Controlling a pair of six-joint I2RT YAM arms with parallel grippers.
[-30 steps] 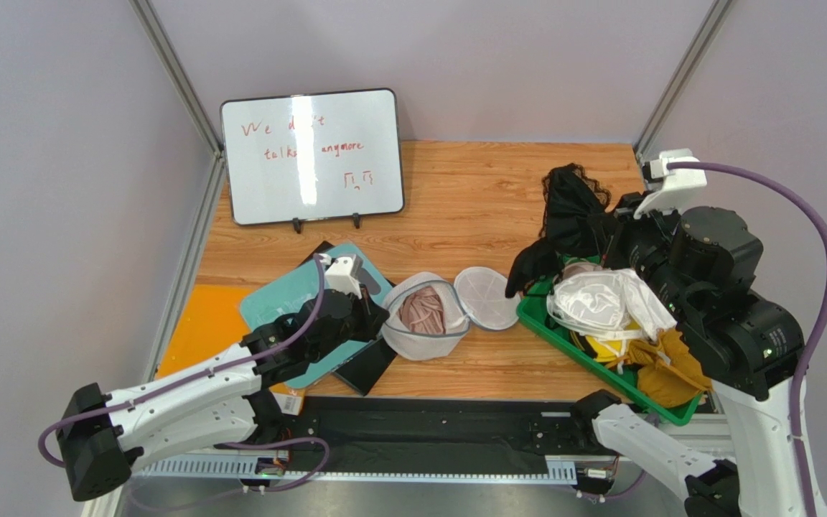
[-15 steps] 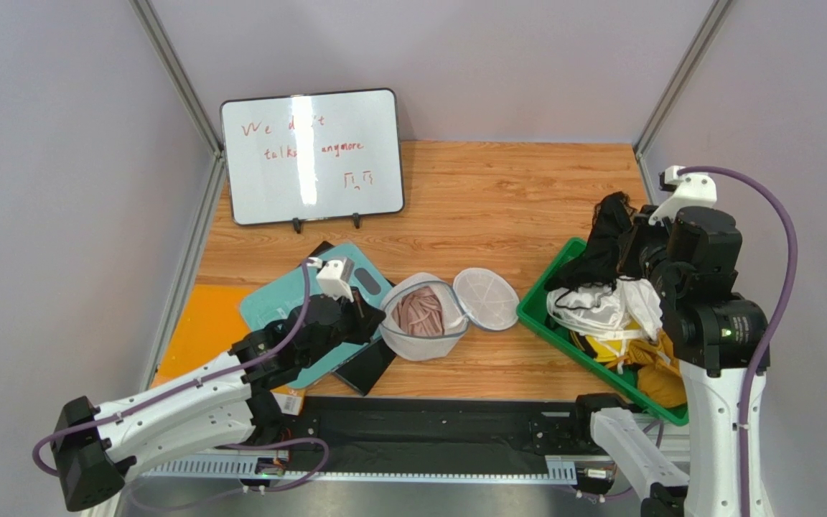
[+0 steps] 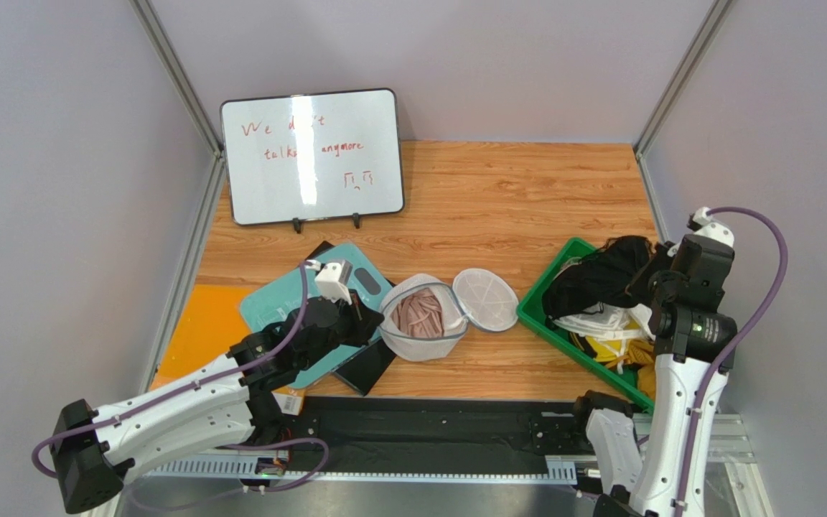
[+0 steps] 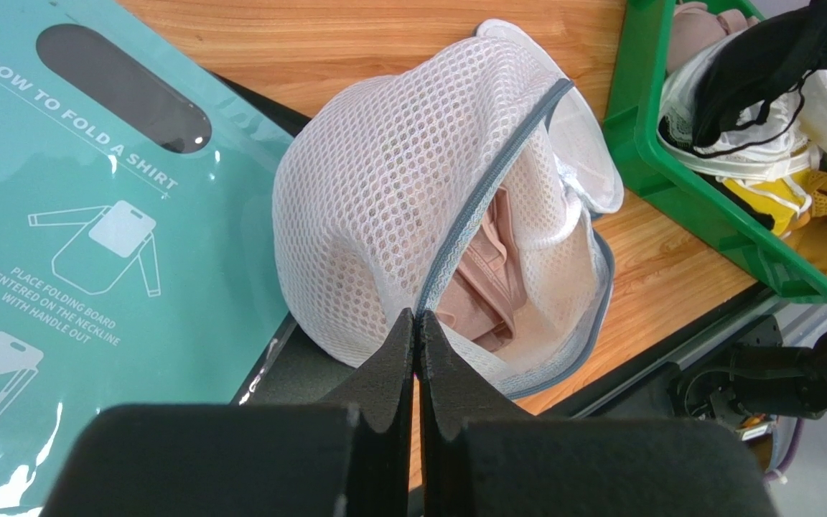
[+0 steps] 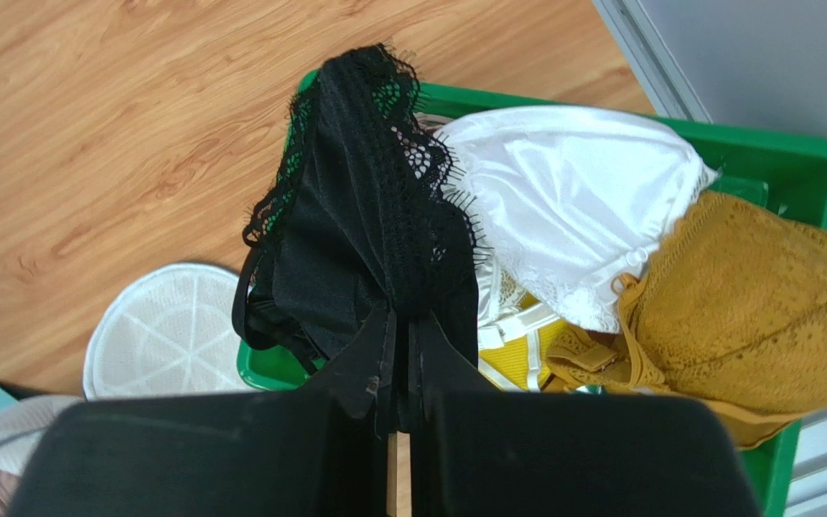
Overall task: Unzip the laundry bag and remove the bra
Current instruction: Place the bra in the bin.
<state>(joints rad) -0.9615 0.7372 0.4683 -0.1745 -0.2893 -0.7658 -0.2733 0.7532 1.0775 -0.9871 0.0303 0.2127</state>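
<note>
My right gripper is holding the black lace garment (image 3: 598, 276) over the green bin and should keep lowering it until it rests inside the bin (image 3: 582, 302), then let it go.
The laundry bag (image 3: 424, 320) (image 4: 385, 205) is a white mesh pouch with a grey zip rim. It stands open at the table's near middle, and its round lid flap (image 3: 486, 298) lies flat beside it on the right. Inside it is the pinkish-beige bra (image 3: 421, 311) (image 4: 490, 275), bundled. My left gripper (image 3: 373, 321) (image 4: 416, 319) is shut on the pouch's near rim, pinching mesh at the zip. My right gripper (image 3: 646, 265) (image 5: 402, 315) is shut on a black lace garment (image 5: 364, 226) that hangs over the green bin (image 3: 548, 275).
The green bin (image 5: 806, 151) at the right edge holds a white garment (image 5: 569, 194) and a mustard lace one (image 5: 752, 302). A teal folding board (image 3: 297, 304) (image 4: 73, 215) lies under my left arm, on an orange mat (image 3: 194, 323). A whiteboard (image 3: 312, 154) stands at the back left.
My right arm has swung to the front and to the right and lowered, carrying the black garment lower over the green bin. My left arm has barely moved.
</note>
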